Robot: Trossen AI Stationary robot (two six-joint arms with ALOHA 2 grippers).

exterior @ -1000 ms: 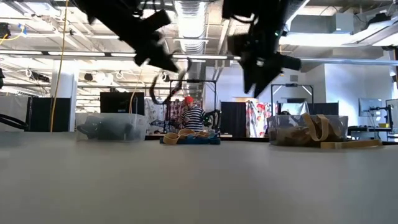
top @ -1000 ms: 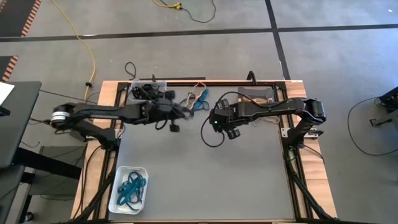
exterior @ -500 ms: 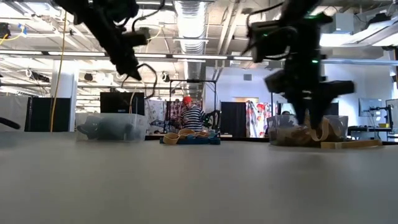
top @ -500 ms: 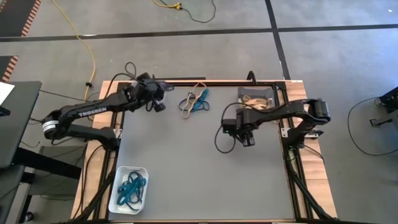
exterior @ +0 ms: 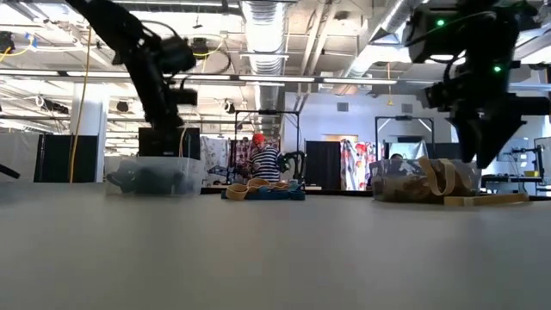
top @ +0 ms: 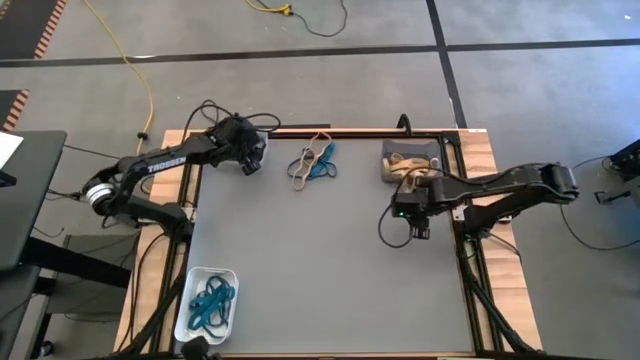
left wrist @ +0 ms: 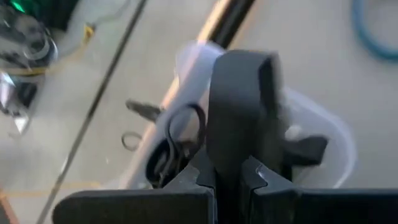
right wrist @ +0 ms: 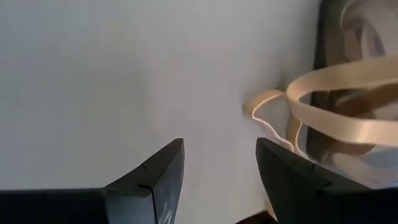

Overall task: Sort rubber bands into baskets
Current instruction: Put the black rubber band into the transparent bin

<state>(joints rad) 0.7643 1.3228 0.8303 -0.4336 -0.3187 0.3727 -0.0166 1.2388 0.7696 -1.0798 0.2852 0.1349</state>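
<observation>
A tan rubber band (exterior: 448, 178) is hanging over the rim of the dark grey basket. My right gripper should pick up that rubber band and tuck it inside the basket (top: 408, 158) before sorting more.
My left gripper (top: 252, 163) is shut above the clear basket (exterior: 155, 176) of black rubber bands (left wrist: 163, 163) at the table's far left corner. A wide black band (exterior: 183, 129) hangs from it. My right gripper (top: 418, 228) stands open over bare table, on the near side of the dark grey basket (top: 408, 160), with nothing between its fingers. That basket holds tan bands (right wrist: 339, 109), and one hangs over its rim. A loose heap of tan and teal bands (top: 313, 163) lies on the table at the far middle. My left gripper is shut on a black rubber band, but its own fingers (left wrist: 239, 106) hide the place of contact. The fingers slant down over the table's far left corner. The band hangs slack below them (exterior: 183, 129), over the clear basket (left wrist: 317, 124).
A white basket (top: 192, 275) with teal bands stands at the near left corner. A dark frame bar (top: 350, 131) runs along the far edge. Bare grey table fills the middle and near side. Beyond the table a person (exterior: 269, 162) shows in the room.
My left gripper has swung toward the table's far left corner, still shut, and now stands over the clear basket with the black band hanging from it. My right gripper has moved toward the right edge and down, ending beside the dark grey basket.
</observation>
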